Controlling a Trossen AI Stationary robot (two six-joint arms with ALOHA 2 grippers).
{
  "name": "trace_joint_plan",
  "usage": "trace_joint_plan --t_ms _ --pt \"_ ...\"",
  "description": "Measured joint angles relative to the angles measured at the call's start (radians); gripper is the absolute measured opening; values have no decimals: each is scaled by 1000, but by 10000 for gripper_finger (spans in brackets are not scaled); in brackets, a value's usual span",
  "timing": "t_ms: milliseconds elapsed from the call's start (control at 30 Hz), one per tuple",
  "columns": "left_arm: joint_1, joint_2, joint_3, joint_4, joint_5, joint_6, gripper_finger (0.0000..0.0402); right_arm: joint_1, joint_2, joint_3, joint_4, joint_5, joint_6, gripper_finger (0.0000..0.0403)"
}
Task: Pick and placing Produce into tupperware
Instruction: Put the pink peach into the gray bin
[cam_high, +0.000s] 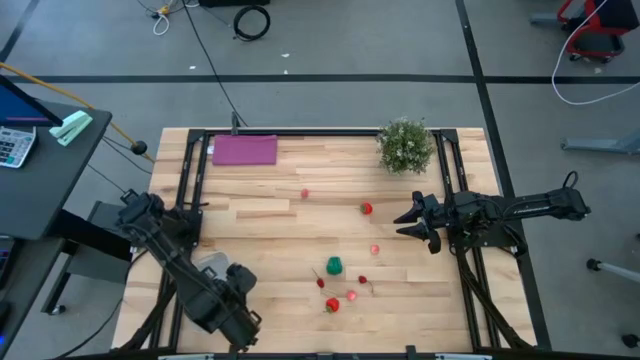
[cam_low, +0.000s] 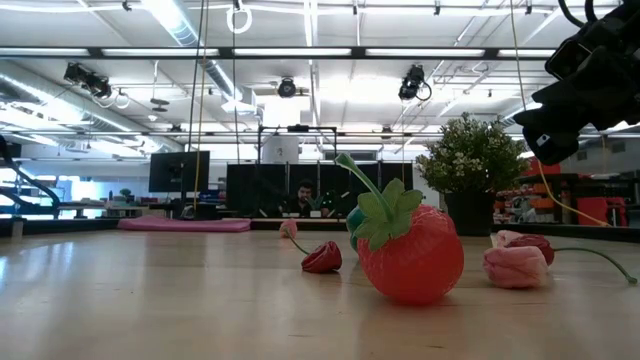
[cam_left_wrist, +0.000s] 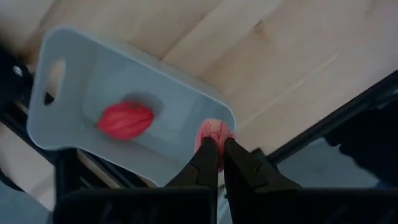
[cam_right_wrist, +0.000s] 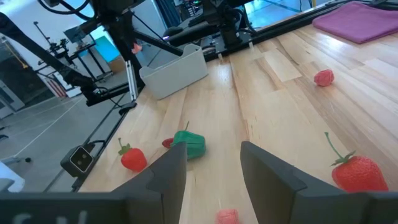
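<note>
I should keep moving my left gripper inward and let go inside, because the pink piece is over the tupperware's rim and an open part of the tupperware's bottom is beside the red piece (cam_left_wrist: 176, 129).
The tupperware (cam_left_wrist: 81, 74), a pale grey-blue tray, sits near the table's left near corner (cam_high: 208, 262) with one red piece of produce (cam_left_wrist: 125, 120) inside. My left gripper (cam_left_wrist: 216, 148) hangs above the tray's rim, shut on a pink piece of produce (cam_left_wrist: 214, 130); the right wrist view shows it high over the tray (cam_right_wrist: 134, 48). My right gripper (cam_high: 405, 222) is open above the table's right side, touching nothing. Loose produce lies mid-table: a green piece (cam_high: 334, 265), a stemmed strawberry (cam_high: 367, 208), pink pieces (cam_high: 375, 250) and small red ones (cam_high: 332, 305). My left gripper pinches the pink piece of produce (cam_left_wrist: 211, 128) between its two fingers (cam_left_wrist: 202, 158), coming from above and pointing down. The piece is lifted clear and sits over the tupperware's rim (cam_left_wrist: 227, 112).
A bushy potted plant (cam_high: 405, 145) stands at the far right and a flat magenta sheet (cam_high: 244, 150) lies at the far left. Black frame rails (cam_high: 192, 170) run along both sides. A single pink piece (cam_high: 305, 194) lies toward the far middle.
</note>
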Motion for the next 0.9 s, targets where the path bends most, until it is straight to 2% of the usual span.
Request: trace_joint_plan --t_ms 300,467,567,667,900 --pt "-54 10 -1 11 0 -207 15 0 0 0 0 0 0 160" --pt "-79 12 -93 86 -1 -270 20 0 0 0 0 0 0 160" --pt "-86 13 -190 157 6 -268 30 0 0 0 0 0 0 160" --pt "-87 13 -276 187 75 -227 36 0 0 0 0 0 0 160" --pt "-81 13 -357 203 104 -186 42 0 0 0 0 0 0 160"
